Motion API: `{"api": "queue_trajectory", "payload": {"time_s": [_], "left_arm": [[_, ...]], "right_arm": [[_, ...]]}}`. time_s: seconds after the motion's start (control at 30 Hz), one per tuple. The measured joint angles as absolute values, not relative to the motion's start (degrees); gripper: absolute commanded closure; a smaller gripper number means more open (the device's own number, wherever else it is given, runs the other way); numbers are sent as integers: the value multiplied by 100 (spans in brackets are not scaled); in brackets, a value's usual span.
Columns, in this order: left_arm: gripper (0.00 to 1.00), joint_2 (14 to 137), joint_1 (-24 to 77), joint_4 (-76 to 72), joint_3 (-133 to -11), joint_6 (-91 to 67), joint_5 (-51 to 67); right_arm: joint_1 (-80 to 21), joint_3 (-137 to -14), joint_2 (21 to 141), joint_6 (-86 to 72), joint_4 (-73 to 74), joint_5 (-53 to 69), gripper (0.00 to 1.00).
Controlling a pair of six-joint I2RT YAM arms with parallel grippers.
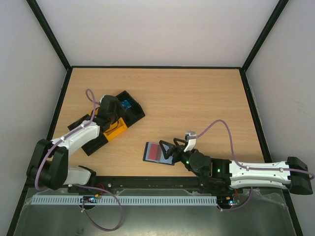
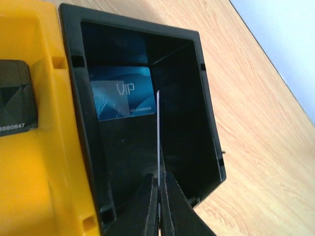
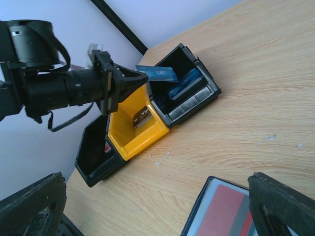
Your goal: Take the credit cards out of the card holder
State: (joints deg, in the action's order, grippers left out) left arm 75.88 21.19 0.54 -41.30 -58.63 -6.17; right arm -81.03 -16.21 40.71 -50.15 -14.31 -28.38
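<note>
My left gripper holds the blue card and should keep lowering it until it dips inside the far black tray (image 1: 134,115), because the blue VIP card there (image 1: 126,104) matches it.
My left gripper (image 2: 159,179) is shut on a blue card, seen edge-on (image 2: 158,132) in its wrist view and held above the far black tray (image 2: 206,98). The right wrist view shows this held blue card (image 3: 158,73) flat. Another blue VIP card (image 2: 123,98) lies in that tray. A dark patterned card (image 2: 15,96) lies in the yellow tray (image 2: 44,172). The card holder (image 1: 156,152) lies open on the table with a red card (image 3: 229,211) in it. My right gripper (image 1: 168,151) is open, its jaws wide apart just over the holder's right side.
Three trays stand in a row at the left: black (image 1: 129,108), yellow (image 1: 117,130), black (image 1: 91,142). Something red (image 3: 107,147) shows in the near black tray. Black frame rails (image 1: 49,44) and pale walls bound the wooden table (image 1: 197,98).
</note>
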Motion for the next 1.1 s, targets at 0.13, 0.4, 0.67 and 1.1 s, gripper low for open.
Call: {"api": "queue_trajectory", "payload": {"time_s": [0.13, 0.4, 0.67, 1.1], "left_arm": [[97, 7924, 2117, -80, -4327, -6014, -746], [97, 8560, 2093, -137, -4705, -6167, -923], [97, 8829, 2093, -150, -4912, -6178, -1118], [97, 9284, 2093, -266, -5011, -6125, -1273]], "right_arm": [[-8103, -1728, 4195, -5011, -1437, -2786, 2], [-8103, -1806, 4416, -5006, -1437, -2689, 2], [-8103, -1809, 4425, -5004, -1435, -2689, 2], [-8103, -1815, 4379, -5004, -1420, -2692, 2]]}}
